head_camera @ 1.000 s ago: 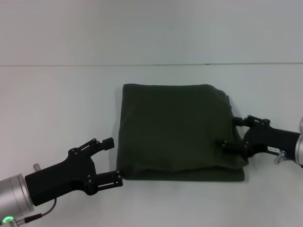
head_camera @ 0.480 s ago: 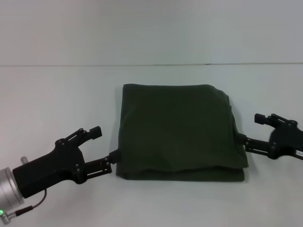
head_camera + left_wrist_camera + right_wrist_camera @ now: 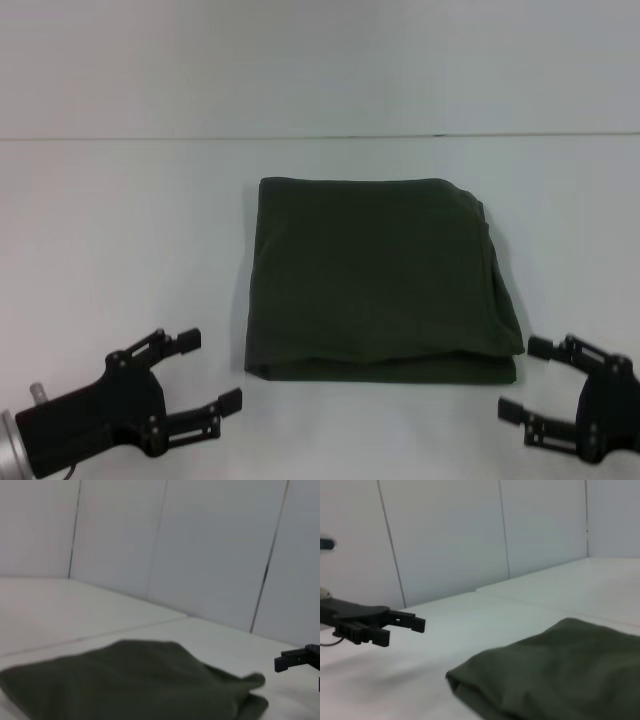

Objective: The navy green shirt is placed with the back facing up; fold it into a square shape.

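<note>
I should go back to the jutting near corner (image 3: 511, 346) with my right gripper and straighten it, because the shirt's upper layer sits crooked (image 3: 450, 355) over the lower layer.
The dark olive green shirt (image 3: 375, 280) lies folded into a near-square block in the middle of the white table, plain side up; it also shows as a low heap in the left wrist view (image 3: 130, 680) and the right wrist view (image 3: 560, 675). My left gripper (image 3: 210, 370) is open near the table's front left, clear of the shirt's front left corner. My right gripper (image 3: 525, 378) is open at the front right, just off the shirt's front right corner. Neither holds anything. The left wrist view shows the right gripper's fingertip (image 3: 295, 657); the right wrist view shows the left gripper (image 3: 402, 625).
The white table (image 3: 130, 230) stretches around the shirt on all sides. A white panelled wall (image 3: 320, 60) rises behind its far edge.
Both grippers have let go of the shirt's side edges and pulled back toward the front of the table, away from the cloth. The shirt stays folded and still.
</note>
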